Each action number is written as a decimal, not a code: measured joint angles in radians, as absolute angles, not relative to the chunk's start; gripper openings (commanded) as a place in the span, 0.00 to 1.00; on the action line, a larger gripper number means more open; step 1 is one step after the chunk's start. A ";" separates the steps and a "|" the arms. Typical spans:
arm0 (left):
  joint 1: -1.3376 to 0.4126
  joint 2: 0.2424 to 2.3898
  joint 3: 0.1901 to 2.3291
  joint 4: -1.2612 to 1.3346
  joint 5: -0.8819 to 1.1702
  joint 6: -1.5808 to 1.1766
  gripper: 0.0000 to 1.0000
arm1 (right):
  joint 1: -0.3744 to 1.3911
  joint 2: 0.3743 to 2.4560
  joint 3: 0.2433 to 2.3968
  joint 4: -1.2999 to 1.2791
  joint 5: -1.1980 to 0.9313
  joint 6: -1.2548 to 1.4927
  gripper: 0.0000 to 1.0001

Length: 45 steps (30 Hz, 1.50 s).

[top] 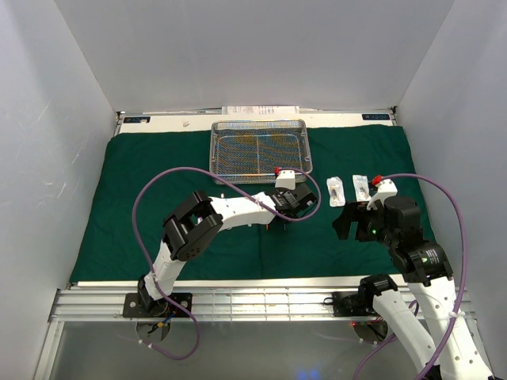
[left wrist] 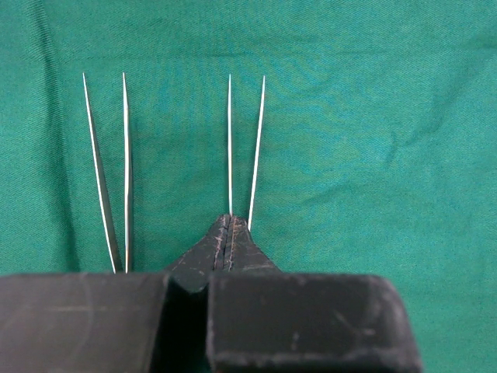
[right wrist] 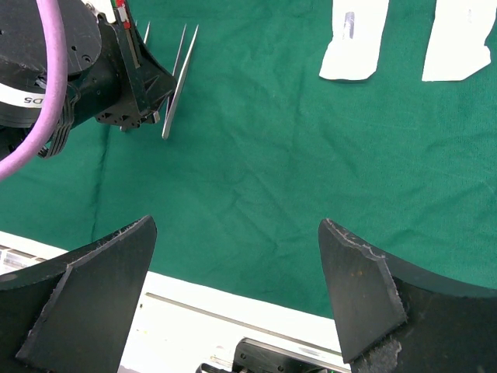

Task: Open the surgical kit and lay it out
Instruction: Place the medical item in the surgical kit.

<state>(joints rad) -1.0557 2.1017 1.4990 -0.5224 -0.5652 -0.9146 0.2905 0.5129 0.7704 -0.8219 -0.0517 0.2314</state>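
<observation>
Just one leg of the tweezers [left wrist: 230, 190] is pinched by my left gripper, so my right gripper should grab their free back end [right wrist: 165, 133] before my left gripper lets go of them for good.
The dark green cloth [top: 158, 206] lies spread flat on the table. The silver wire-mesh tray [top: 218, 168] sits on it at the back centre. Two white packets [top: 337, 188] [top: 361, 186] lie right of the tray and also show in the right wrist view [right wrist: 353, 39] [right wrist: 458, 39]. My left gripper [left wrist: 227, 221] is low over the cloth, shut on one pair of thin tweezers [left wrist: 245, 148]. The other tweezers [left wrist: 109, 171] lie on the cloth just to its left. My right gripper [right wrist: 233, 287] is open and empty over the cloth near its front edge. The scissors are not in view.
White walls close in the table on the left, back and right. The metal rail [top: 261, 301] runs along the near edge past the cloth. The left gripper [right wrist: 116, 78] and its purple cable [right wrist: 54, 47] show at the upper left of the right wrist view.
</observation>
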 measured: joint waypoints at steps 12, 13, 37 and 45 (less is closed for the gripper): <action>-1.056 2.104 1.503 -0.523 -0.570 -0.913 0.06 | 0.291 0.518 0.770 -0.822 -0.052 0.228 0.90; -1.056 2.104 1.504 -0.523 -0.570 -0.913 0.07 | 0.292 0.518 0.770 -0.822 -0.052 0.228 0.90; -1.056 2.106 1.522 -0.528 -0.583 -0.914 0.22 | 0.297 0.518 0.770 -0.822 -0.056 0.228 0.90; -1.056 2.106 1.522 -0.539 -0.578 -0.927 0.04 | 0.297 0.518 0.770 -0.822 -0.080 0.227 0.90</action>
<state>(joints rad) -1.0557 2.1059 1.5215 -0.5392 -0.5777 -0.9272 0.2970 0.5179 0.7700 -0.8215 -0.0795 0.2268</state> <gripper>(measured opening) 0.068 0.904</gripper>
